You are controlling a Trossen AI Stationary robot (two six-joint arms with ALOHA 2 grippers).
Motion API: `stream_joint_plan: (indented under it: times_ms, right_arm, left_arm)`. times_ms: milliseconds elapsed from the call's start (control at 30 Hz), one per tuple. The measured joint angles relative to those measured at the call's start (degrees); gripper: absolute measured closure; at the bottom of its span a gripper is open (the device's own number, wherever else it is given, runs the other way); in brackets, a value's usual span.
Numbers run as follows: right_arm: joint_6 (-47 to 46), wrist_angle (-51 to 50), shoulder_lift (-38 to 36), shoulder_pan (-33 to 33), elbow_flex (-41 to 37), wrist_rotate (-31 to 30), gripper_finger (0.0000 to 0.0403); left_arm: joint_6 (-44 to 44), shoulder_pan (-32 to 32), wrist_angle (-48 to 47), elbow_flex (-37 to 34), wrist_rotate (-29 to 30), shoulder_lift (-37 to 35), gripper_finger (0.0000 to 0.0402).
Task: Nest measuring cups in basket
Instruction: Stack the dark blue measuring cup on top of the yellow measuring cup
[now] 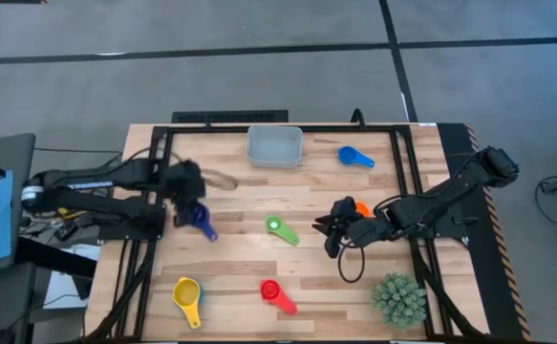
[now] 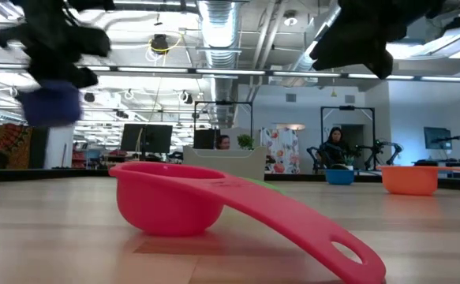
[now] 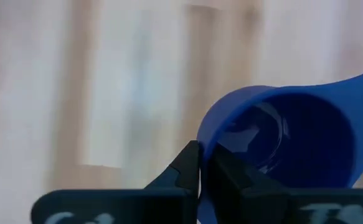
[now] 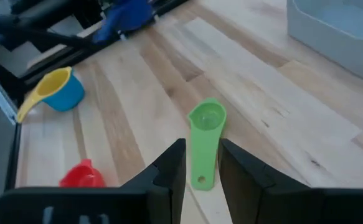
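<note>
The dark blue cup's handle (image 1: 210,232) points toward the near edge, the same way as the yellow cup's handle. My left gripper should next carry the dark blue cup until it sits in the yellow cup's bowl (image 1: 187,290).
My left gripper (image 1: 188,199) hangs over the table's left side, shut on a dark blue measuring cup (image 1: 203,222) that is lifted clear of the wood (image 2: 52,102). My right gripper (image 1: 332,233) stands open above the table right of centre. The green cup (image 4: 205,124) lies on the wood beyond its fingers, and the orange cup (image 1: 360,207) stands beside it. The pale basket (image 1: 274,147) stands at the far middle, with a blue cup (image 1: 354,156) to its right. A red cup (image 1: 276,294) and a yellow cup nested in a light blue one (image 1: 187,293) rest near the front edge. My left gripper holds the dark blue cup by its rim (image 3: 203,144), on the side away from the handle (image 3: 362,81). One finger (image 3: 187,171) is outside the wall and the other (image 3: 231,177) is inside the bowl. The cup hangs clear of the table.
A spiky green plant (image 1: 398,298) stands at the near right corner. A black frame (image 1: 402,153) runs around the working area. Bare wood lies between the basket and the green cup.
</note>
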State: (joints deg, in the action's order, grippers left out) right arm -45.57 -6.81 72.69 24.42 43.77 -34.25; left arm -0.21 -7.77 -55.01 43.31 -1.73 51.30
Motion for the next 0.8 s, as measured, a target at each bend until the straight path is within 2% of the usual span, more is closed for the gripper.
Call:
stream_joint_plan:
  times_ms: [200, 333, 433, 600, 800]
  right_arm:
    - [-6.7, 0.2, 0.0, 2.5, 0.0, -6.4, 0.0284]
    - [-9.9, 2.4, 1.9, 5.0, 0.0, -9.3, 0.0285]
    - [-10.1, 6.8, 4.3, 6.5, 0.0, -9.8, 0.0284]
    - [-10.1, 13.6, 8.9, 7.7, 0.1, -9.8, 0.0284]
    - [-10.1, 19.9, 12.4, 7.9, 0.0, -9.3, 0.0284]
  left_arm:
    - [-12.2, 17.9, -0.7, 2.4, -2.0, -0.9, 0.0387]
    - [-19.3, 29.2, 1.1, 2.9, -2.0, 1.7, 0.0390]
    - [-24.0, 36.7, 4.1, 2.9, 0.2, 4.5, 0.0396]
    - [-31.9, 44.1, 8.8, 2.9, 4.1, 8.3, 0.0397]
    - [-37.2, 50.1, 9.1, 2.9, 4.6, 12.4, 0.0389]
